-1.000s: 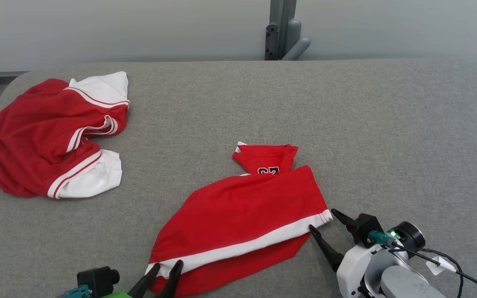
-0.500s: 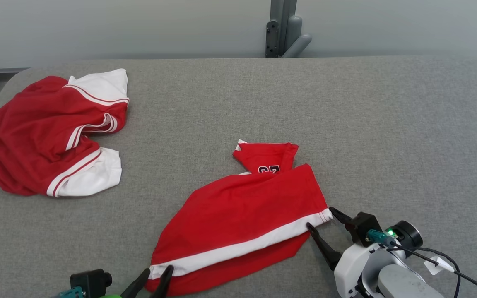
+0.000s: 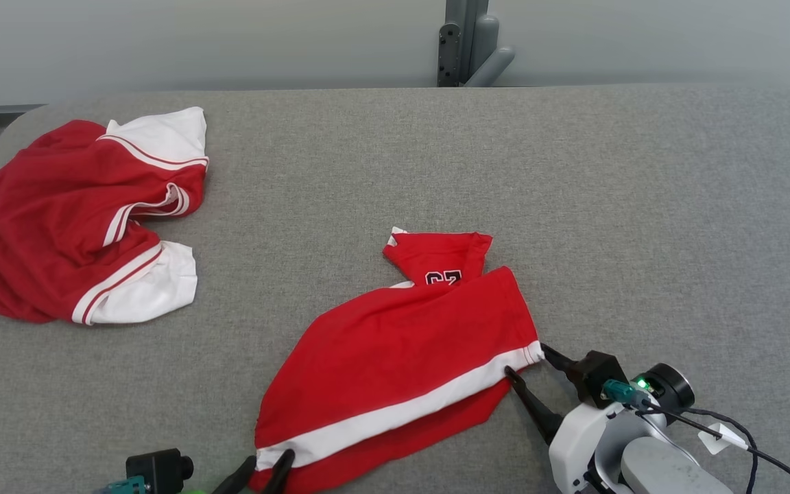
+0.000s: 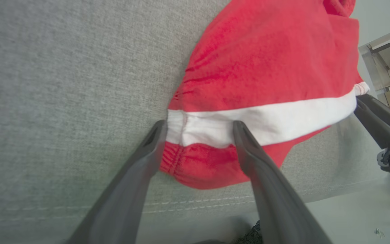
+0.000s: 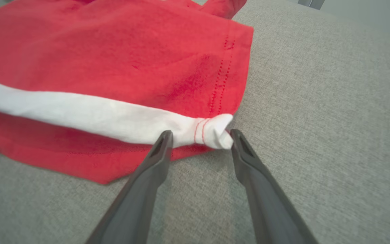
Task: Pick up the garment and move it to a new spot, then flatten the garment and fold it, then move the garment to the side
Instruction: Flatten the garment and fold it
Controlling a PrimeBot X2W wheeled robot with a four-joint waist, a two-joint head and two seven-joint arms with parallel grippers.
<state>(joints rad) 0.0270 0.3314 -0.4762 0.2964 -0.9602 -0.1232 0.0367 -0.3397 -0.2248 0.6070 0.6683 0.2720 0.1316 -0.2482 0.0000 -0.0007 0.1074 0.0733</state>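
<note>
I expect the garment's flap (image 3: 441,251) to open out into another leg when I lift the garment's white stripe, because black numerals (image 3: 443,277) are half covered where the flap pokes out.
The red garment (image 3: 402,350) with a white stripe lies folded near the table's front edge, a small flap with black numerals at its far end. My left gripper (image 3: 269,458) is open, and in the left wrist view its fingers (image 4: 198,125) straddle the stripe's near-left end at the garment (image 4: 266,67). At the stripe's other end my right gripper (image 3: 527,359) is open. The right wrist view has its fingertips (image 5: 200,134) on either side of the bunched white corner of the garment (image 5: 113,61).
A second red and white garment (image 3: 73,213) lies crumpled at the table's far left. The grey fabric table (image 3: 607,206) stretches bare to the right and back. A grey post (image 3: 467,41) stands behind it. The table's front seam (image 4: 80,210) runs just under my left fingers.
The head camera has tipped slightly, lifting the whole picture. My left fingers have slid onto the stripe's left end, and my right fingers have crept closer to its right end.
</note>
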